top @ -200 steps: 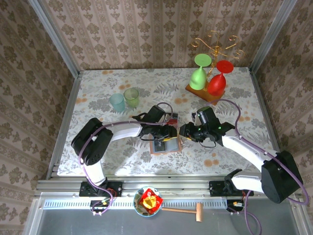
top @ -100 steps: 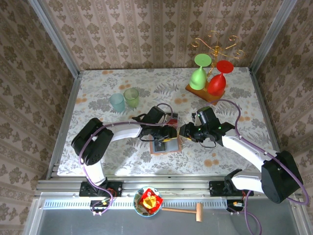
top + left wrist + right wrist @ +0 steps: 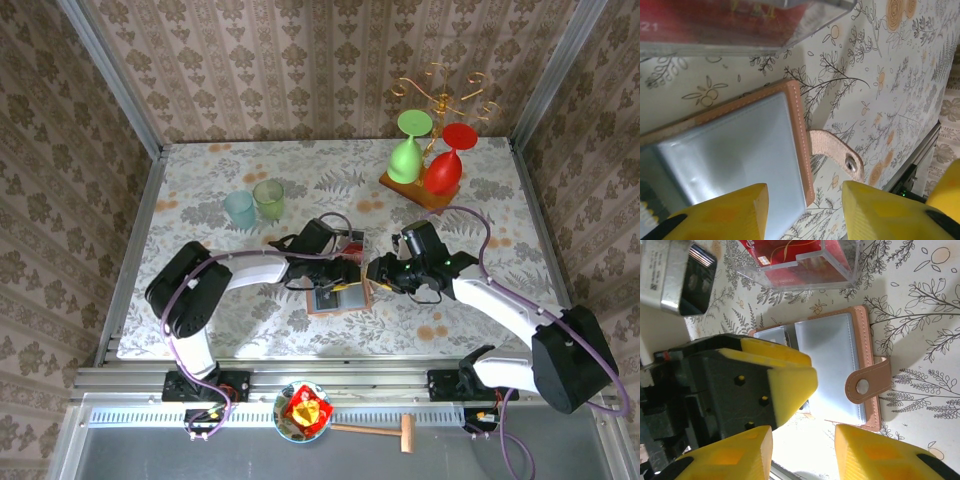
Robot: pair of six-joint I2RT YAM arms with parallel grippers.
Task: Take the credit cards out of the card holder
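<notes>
The credit card's edge is sticking out of the card holder's pocket, so the robot's right gripper should keep moving toward it until its fingers close on that edge.
The card holder (image 3: 330, 300) lies open and flat on the flowered table, salmon-brown outside with grey-blue pockets (image 3: 740, 145) (image 3: 832, 365). Its snap strap (image 3: 840, 150) (image 3: 867, 382) sticks out to one side. Red credit cards (image 3: 790, 260) (image 3: 715, 20) lie in a clear plastic box (image 3: 352, 240) just beyond the holder. My left gripper (image 3: 350, 272) (image 3: 805, 210) hovers open over the holder's strap edge, nothing between its fingers. My right gripper (image 3: 376, 272) (image 3: 802, 450) is open too, close beside the holder, facing the left gripper's yellow fingers (image 3: 785, 377).
A teal cup (image 3: 239, 208) and a green cup (image 3: 268, 198) stand at the back left. A wooden stand (image 3: 420, 190) with a green and a red glass is at the back right. A bowl (image 3: 303, 410) and a wooden mallet (image 3: 380, 430) lie below the table's near edge.
</notes>
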